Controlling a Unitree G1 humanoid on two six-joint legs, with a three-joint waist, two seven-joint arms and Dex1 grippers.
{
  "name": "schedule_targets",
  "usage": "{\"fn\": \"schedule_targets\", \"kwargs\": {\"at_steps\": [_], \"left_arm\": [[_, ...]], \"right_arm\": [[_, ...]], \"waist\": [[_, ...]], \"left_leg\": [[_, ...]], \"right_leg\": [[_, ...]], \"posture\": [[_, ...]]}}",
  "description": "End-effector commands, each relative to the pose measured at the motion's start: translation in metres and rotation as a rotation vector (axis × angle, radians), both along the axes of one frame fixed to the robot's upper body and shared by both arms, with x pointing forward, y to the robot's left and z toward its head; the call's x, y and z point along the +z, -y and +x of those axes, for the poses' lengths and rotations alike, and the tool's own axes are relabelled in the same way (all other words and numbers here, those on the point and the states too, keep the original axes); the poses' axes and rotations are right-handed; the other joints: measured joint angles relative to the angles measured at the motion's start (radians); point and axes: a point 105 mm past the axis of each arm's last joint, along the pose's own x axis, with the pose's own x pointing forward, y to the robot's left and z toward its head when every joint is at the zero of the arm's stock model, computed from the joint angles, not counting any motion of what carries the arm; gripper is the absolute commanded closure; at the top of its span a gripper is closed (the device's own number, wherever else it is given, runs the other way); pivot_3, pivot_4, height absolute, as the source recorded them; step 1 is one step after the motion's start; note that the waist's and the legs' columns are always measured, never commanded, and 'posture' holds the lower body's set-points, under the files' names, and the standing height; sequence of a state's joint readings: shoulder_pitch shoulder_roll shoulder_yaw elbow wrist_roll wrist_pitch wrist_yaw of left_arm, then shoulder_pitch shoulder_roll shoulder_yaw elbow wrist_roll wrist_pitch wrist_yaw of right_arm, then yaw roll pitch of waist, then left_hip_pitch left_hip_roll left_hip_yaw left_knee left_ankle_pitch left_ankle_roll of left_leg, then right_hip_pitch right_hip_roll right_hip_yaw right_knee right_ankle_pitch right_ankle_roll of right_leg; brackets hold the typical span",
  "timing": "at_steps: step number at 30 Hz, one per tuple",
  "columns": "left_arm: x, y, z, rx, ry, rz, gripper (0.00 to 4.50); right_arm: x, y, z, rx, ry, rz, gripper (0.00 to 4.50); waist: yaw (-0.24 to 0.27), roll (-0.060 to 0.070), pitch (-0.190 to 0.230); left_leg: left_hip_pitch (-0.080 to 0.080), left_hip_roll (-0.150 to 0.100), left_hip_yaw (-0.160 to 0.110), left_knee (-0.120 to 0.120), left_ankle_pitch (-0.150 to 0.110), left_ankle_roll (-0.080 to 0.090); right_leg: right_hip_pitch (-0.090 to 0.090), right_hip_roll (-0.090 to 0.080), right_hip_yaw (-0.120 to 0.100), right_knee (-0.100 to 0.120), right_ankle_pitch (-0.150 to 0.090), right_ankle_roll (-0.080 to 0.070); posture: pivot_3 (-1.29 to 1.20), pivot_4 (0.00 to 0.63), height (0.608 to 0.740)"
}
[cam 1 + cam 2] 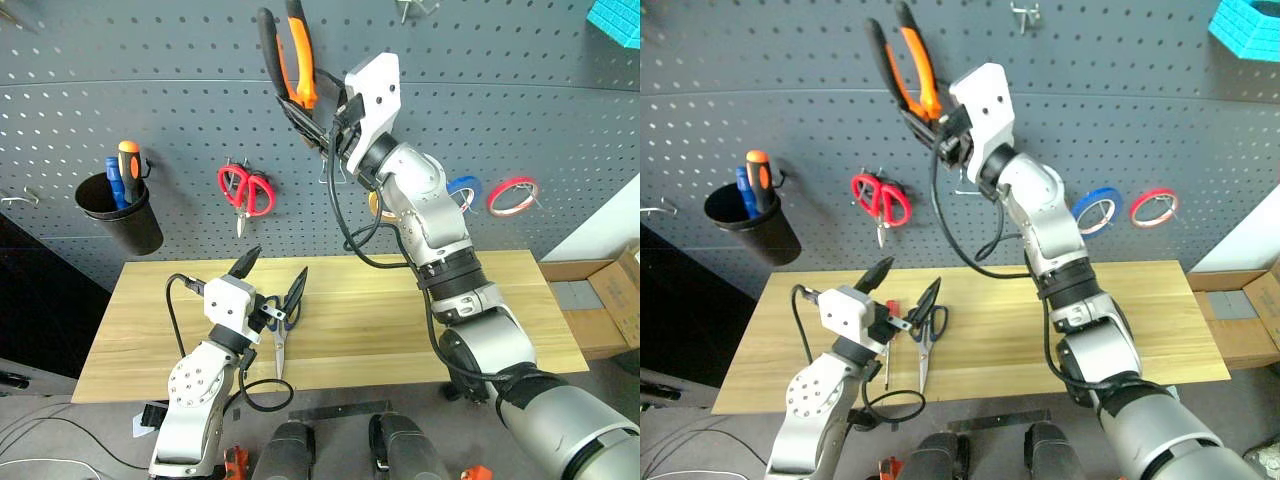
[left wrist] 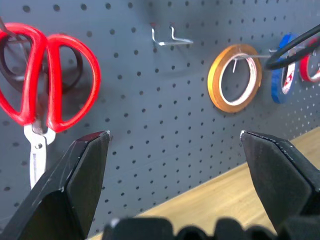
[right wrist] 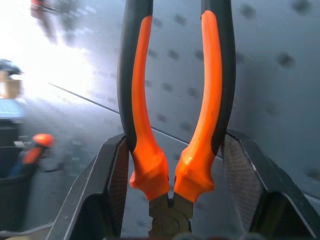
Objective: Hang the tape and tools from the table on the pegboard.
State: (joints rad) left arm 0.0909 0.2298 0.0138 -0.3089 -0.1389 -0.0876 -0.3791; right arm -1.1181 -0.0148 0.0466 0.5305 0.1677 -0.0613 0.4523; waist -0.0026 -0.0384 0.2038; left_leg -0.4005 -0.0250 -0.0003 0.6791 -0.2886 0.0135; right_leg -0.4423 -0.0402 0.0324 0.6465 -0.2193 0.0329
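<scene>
My right gripper should keep lowering the pliers, because the pliers' handles [image 1: 302, 58] are up and the pliers' jaws point toward the empty metal hook below. It should let go once the pliers' handles rest in the hook.
High against the dark pegboard [image 1: 150, 80], my right gripper [image 1: 312, 125] is shut on the pliers [image 1: 290, 55], whose orange-and-black handles [image 3: 172, 100] point up between its fingers. The blue tape [image 1: 1097, 208] hangs on the pegboard to the right of that arm. My left gripper [image 1: 272, 275] is open, well above the wooden table [image 1: 400, 310] and facing the pegboard; on the table are the dark-blue scissors [image 1: 925, 345], which lie with their blades toward the front edge. A slim red-and-black screwdriver [image 1: 892, 306] lies beside them, partly hidden by the left gripper.
Red scissors [image 1: 245, 190], a yellow roll [image 2: 234, 77] and a red roll [image 1: 513, 195] hang on the board. An empty metal hook [image 2: 170, 40] sits between them. A black cup [image 1: 120, 210] with screwdrivers hangs at the left. A cardboard box [image 1: 610, 300] stands right of the table.
</scene>
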Motion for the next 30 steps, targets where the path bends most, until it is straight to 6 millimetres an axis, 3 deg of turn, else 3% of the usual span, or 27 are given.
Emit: {"fn": "schedule_targets", "kwargs": {"at_steps": [1,8,11,19,30], "left_arm": [[0.013,-0.001,-0.003,0.007,0.045,-0.009,0.0],[0.016,-0.003,-0.002,0.016,0.048,-0.007,0.0],[0.015,-0.005,-0.003,0.022,0.044,-0.002,0.0],[0.015,-0.009,-0.003,0.037,0.033,0.01,0.0],[0.013,-0.011,-0.003,0.033,0.014,0.024,0.0]], "right_arm": [[0.02,0.003,-0.005,-0.011,0.091,0.044,2.26],[0.009,0.012,0.005,-0.046,0.044,0.085,2.26],[-0.009,0.011,0.007,-0.06,0.028,0.041,2.26],[-0.036,0.009,0.005,-0.056,-0.016,0.003,2.26],[-0.054,0.009,0.006,-0.067,-0.076,-0.007,2.26]], "waist": [[-0.001,0.0,0.0],[0.0,0.0,0.0],[0.001,0.0,0.0],[0.001,0.0,0.0],[0.001,0.0,0.0]], "left_leg": [[0.0,0.0,0.0,0.0,0.0,0.001],[0.001,0.0,0.0,0.0,0.0,0.001],[0.001,0.0,0.0,0.001,0.0,0.0],[0.001,0.0,0.0,0.001,0.0,0.0],[0.002,0.0,0.0,0.0,0.0,0.0]], "right_leg": [[0.0,0.0,0.0,0.0,0.0,0.0],[0.0,0.0,0.0,0.003,0.001,-0.001],[0.0,0.0,0.0,0.003,0.001,-0.001],[0.0,0.0,0.0,0.003,0.001,-0.001],[0.0,0.001,0.0,0.003,0.001,-0.001]], "posture": [[0.07,0.152,0.74],[0.08,0.15,0.74],[0.09,0.154,0.74],[0.1,0.171,0.74],[0.1,0.171,0.74]]}}
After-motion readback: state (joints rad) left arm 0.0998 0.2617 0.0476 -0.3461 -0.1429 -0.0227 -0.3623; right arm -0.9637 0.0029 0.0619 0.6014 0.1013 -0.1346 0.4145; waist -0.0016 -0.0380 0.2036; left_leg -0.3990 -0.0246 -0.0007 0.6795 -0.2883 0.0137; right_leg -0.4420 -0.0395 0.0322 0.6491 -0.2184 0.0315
